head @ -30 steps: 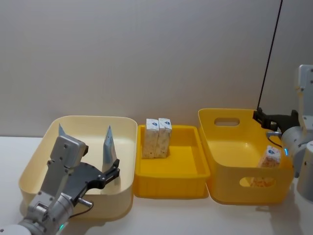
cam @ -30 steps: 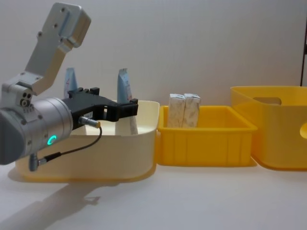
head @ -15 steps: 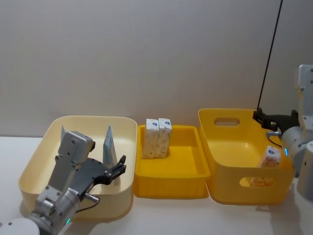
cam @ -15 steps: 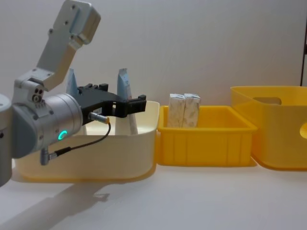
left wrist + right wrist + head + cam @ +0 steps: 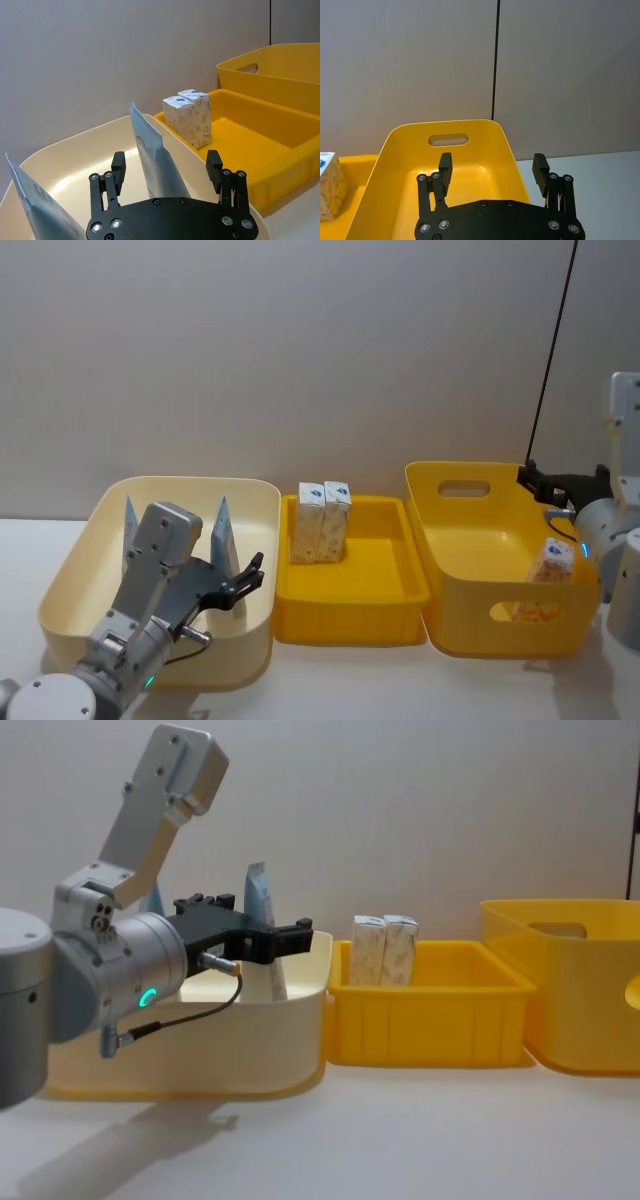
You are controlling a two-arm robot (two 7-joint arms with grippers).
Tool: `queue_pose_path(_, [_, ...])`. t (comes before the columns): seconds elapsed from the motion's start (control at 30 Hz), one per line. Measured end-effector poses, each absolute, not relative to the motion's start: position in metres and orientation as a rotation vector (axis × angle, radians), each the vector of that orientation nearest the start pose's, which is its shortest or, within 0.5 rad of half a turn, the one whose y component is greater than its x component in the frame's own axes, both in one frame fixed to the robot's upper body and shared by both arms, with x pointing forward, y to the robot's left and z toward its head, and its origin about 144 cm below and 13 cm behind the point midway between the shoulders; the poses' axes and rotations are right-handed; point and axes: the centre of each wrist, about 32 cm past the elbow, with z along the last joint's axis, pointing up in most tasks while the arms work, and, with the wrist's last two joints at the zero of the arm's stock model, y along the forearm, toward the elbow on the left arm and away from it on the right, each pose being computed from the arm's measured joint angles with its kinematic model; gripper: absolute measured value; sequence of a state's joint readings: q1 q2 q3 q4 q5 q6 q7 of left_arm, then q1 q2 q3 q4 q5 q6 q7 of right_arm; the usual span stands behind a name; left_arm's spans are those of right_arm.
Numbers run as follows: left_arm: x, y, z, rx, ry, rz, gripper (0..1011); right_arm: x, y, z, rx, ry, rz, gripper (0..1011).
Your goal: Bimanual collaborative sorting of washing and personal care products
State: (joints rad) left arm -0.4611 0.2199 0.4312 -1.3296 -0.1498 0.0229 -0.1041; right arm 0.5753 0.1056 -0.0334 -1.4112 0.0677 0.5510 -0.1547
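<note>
The pale-blue tube stands tall up to a straight top edge, so I expect it to stay stiff and upright when I pick it up and carry it.
Two pale-blue tubes stand in the cream bin: one tube on its right side, another tube on its left. My left gripper is open, and the right-hand tube stands in the gap between its fingers without being gripped. That gripper reaches over the bin from the front. Two white packs stand upright in the yellow tray. My right gripper hangs open with nothing in it over the large yellow bin, where a white pack leans against the right wall.
The three containers stand side by side against a grey wall, cream bin on the left, tray in the middle, yellow bin on the right. Bare white tabletop lies in front. A black seam runs up the wall.
My left gripper has moved forward and to the right inside the cream bin, bringing its open fingers around the right-hand tube. The right arm has not moved.
</note>
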Motion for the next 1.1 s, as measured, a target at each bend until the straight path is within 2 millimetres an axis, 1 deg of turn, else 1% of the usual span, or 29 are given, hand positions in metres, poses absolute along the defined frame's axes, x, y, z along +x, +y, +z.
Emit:
queue_pose_path(0.37, [0.5701,0.1781,1.2156,0.089,-0.250,1.141,1003,0.5925,-0.2535,1.3190,-0.152,0.063,-1.727,1001])
queue_pose_path(0.47, [0.5710,0.1779,1.2157,0.091,-0.251,1.145,968,0.5925,-0.2535,1.3190,-0.152,0.063,-1.727,1001])
queue_pose_path(0.5, [0.5713,0.1779,1.2156,0.092,-0.252,1.146,928,0.5925,-0.2535,1.3190,-0.152,0.063,-1.727,1001])
queue_pose_path(0.53, [0.5715,0.1778,1.2156,0.093,-0.252,1.147,928,0.5925,-0.2535,1.3190,-0.152,0.063,-1.727,1001])
queue_pose_path(0.6, [0.5719,0.1777,1.2156,0.093,-0.253,1.148,884,0.5925,-0.2535,1.3190,-0.152,0.063,-1.727,1001])
queue_pose_path(0.67, [0.5722,0.1777,1.2157,0.094,-0.254,1.149,815,0.5925,-0.2534,1.3190,-0.152,0.063,-1.727,1001])
queue_pose_path(0.7, [0.5723,0.1777,1.2157,0.094,-0.254,1.149,758,0.5925,-0.2535,1.3190,-0.152,0.063,-1.727,1001])
queue_pose_path(0.8, [0.5726,0.1777,1.2154,0.095,-0.254,1.151,700,0.5925,-0.2535,1.3190,-0.152,0.063,-1.727,1001])
queue_pose_path(0.83, [0.5728,0.1776,1.2155,0.096,-0.255,1.151,645,0.5925,-0.2534,1.3190,-0.152,0.063,-1.727,1001])
queue_pose_path(0.9, [0.5729,0.1776,1.2157,0.096,-0.255,1.152,603,0.5925,-0.2535,1.3190,-0.152,0.063,-1.727,1001])
queue_pose_path(1.03, [0.5732,0.1774,1.2156,0.096,-0.256,1.153,461,0.5925,-0.2535,1.3189,-0.152,0.063,-1.727,1001])
queue_pose_path(1.07, [0.5733,0.1775,1.2156,0.097,-0.256,1.153,461,0.5925,-0.2534,1.3190,-0.152,0.063,-1.727,1001])
queue_pose_path(1.1, [0.5733,0.1774,1.2156,0.097,-0.256,1.153,400,0.5925,-0.2535,1.3190,-0.152,0.063,-1.727,1001])
